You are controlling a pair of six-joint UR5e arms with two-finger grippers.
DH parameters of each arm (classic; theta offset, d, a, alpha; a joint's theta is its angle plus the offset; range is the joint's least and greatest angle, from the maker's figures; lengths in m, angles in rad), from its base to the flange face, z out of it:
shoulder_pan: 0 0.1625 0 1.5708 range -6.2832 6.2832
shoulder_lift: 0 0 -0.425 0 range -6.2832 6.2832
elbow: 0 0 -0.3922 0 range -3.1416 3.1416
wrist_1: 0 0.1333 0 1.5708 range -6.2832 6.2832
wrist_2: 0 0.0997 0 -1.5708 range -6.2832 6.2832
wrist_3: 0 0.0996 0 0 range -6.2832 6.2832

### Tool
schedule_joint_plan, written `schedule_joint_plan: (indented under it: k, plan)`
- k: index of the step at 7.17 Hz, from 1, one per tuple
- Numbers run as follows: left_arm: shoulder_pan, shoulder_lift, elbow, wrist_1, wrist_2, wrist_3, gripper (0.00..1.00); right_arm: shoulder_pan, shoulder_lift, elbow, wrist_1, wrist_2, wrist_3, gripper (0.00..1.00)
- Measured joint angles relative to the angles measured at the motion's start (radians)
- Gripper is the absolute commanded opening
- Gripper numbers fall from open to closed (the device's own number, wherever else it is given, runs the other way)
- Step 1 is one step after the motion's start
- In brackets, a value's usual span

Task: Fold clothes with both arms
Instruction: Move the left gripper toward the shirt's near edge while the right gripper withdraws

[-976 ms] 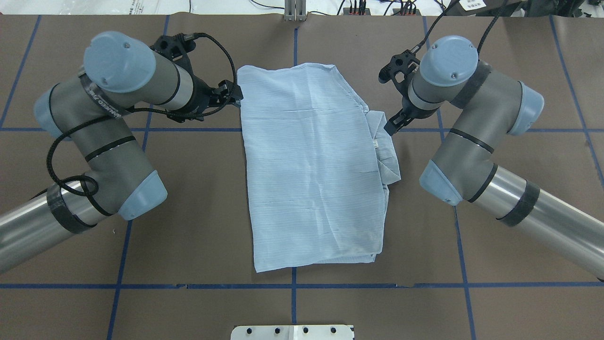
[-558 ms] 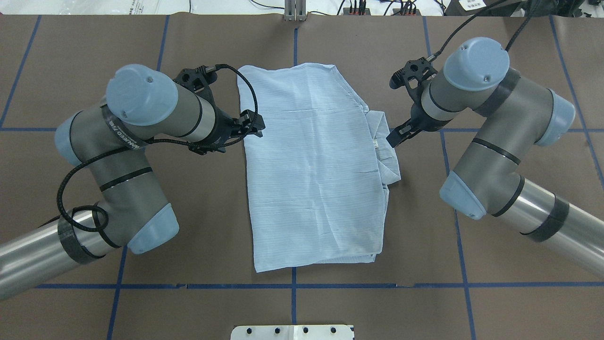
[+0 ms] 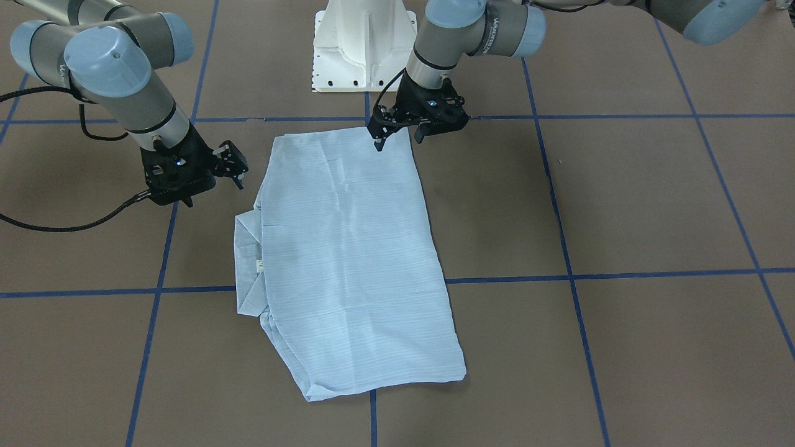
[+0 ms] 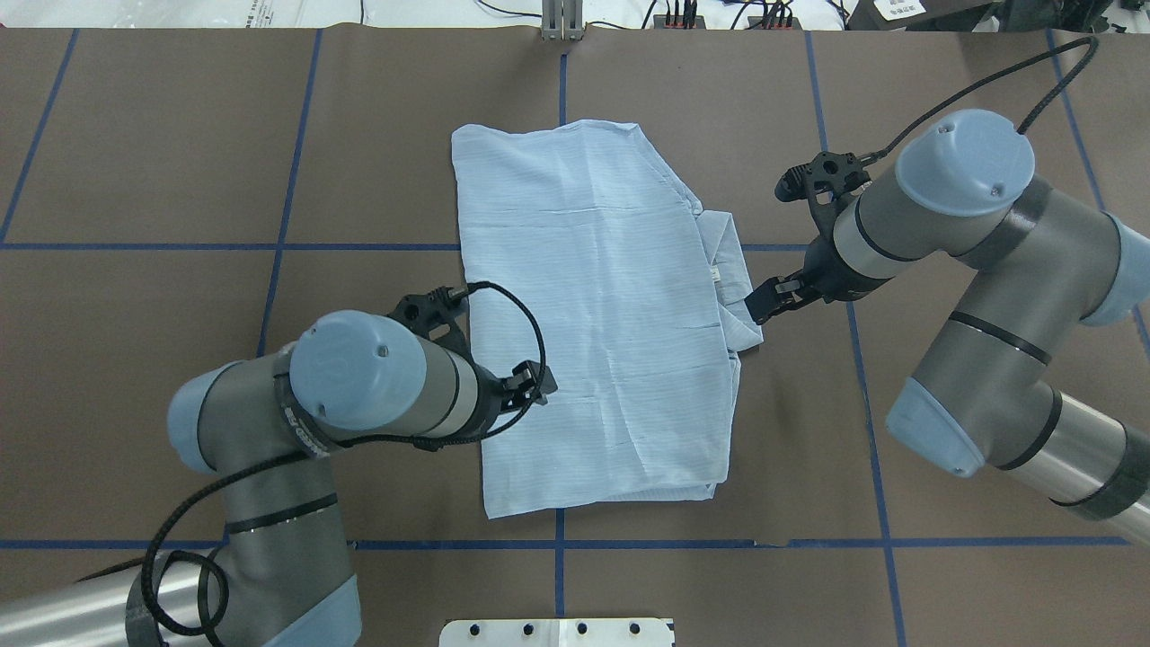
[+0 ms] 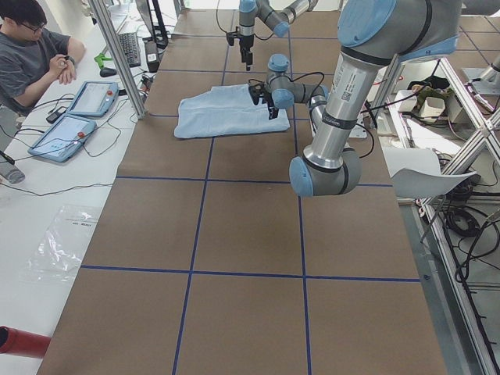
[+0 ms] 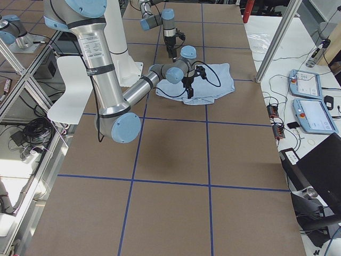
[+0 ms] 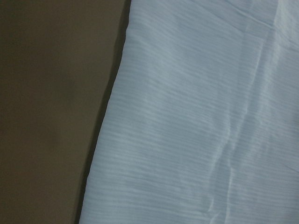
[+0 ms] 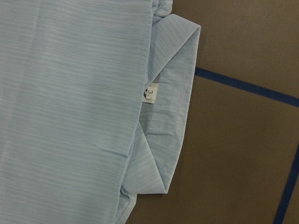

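Note:
The shirt's collar goes in beneath the shirt's long rectangle, so I expect the collar to drag along when I pull the shirt's edge beside the white pedestal base.
The clothes are one pale-blue striped shirt folded into a long rectangle, flat on the brown table. Its collar sticks out on my right side, and the white neck label shows in the right wrist view. My left gripper hovers open over the shirt's left edge near the front corner and holds nothing. In the front-facing view that left gripper has its fingers apart above the cloth. My right gripper hangs beside the collar's outer edge, open and empty. The left wrist view shows only shirt and table.
Blue tape lines divide the table into squares. The white pedestal base stands at the robot's side of the table. A person sits at a side table with control tablets, behind an aluminium post.
My left arm has swung from the shirt's far left corner down along its left edge toward the near corner. My right gripper has slid a little nearer along the collar. The shirt lies unchanged.

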Motion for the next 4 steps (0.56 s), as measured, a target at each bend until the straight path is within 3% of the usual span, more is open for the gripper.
schedule_joint_plan:
  k: [1, 4]
  plan:
    - [0.046, 0.02, 0.002, 0.002, 0.021, -0.019, 0.99, -0.011, -0.007, 0.013, 0.001, -0.001, 0.021, 1.0]
    - [0.107, 0.039, 0.015, 0.0, 0.039, -0.03, 0.82, -0.02, -0.012, 0.027, 0.001, -0.005, 0.035, 1.0]
